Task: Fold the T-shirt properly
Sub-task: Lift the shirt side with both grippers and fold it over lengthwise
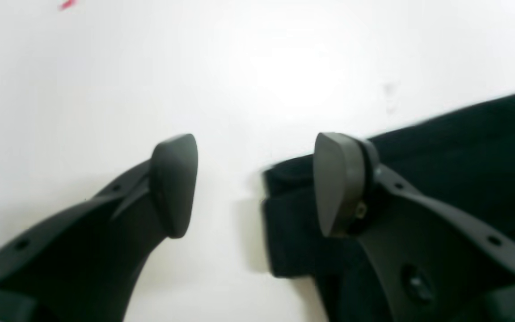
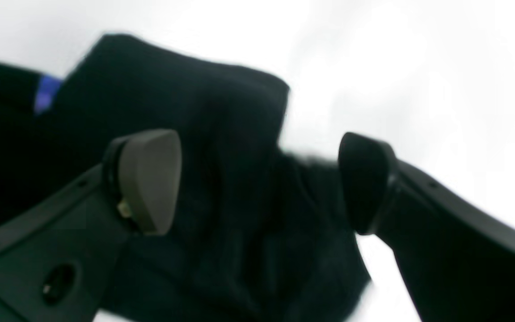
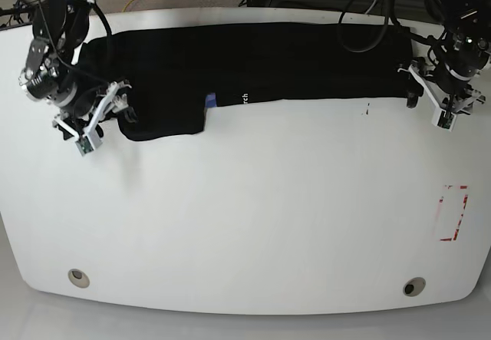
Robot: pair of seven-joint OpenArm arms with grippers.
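The flap at the T-shirt's end [image 3: 170, 121] sticks out past the T-shirt's long folded edge, so next my right gripper takes hold of the loose cloth there [image 3: 138, 129] and pulls it back even first.
The black T-shirt [image 3: 268, 60] lies as a long folded band across the far half of the white table [image 3: 245, 217], with a flap hanging lower at its left end. A small purple-blue graphic [image 3: 209, 102] peeks out at the fold and also shows in the right wrist view as a purple-blue graphic [image 2: 47, 91]. My right gripper [image 2: 257, 183] stands open just over the T-shirt [image 2: 221, 179] flap at the left end, as the left gripper [image 3: 107, 116] in the base view. My left gripper [image 1: 257, 185] is open beside the T-shirt [image 1: 463, 156] corner at the right end, as the right gripper [image 3: 426, 98] in the base view. Neither holds cloth.
A red marked rectangle [image 3: 454, 213] sits near the table's right edge. Two round holes [image 3: 77, 278] [image 3: 414, 287] lie by the front edge. Cables [image 3: 360, 2] hang behind the table's far edge.
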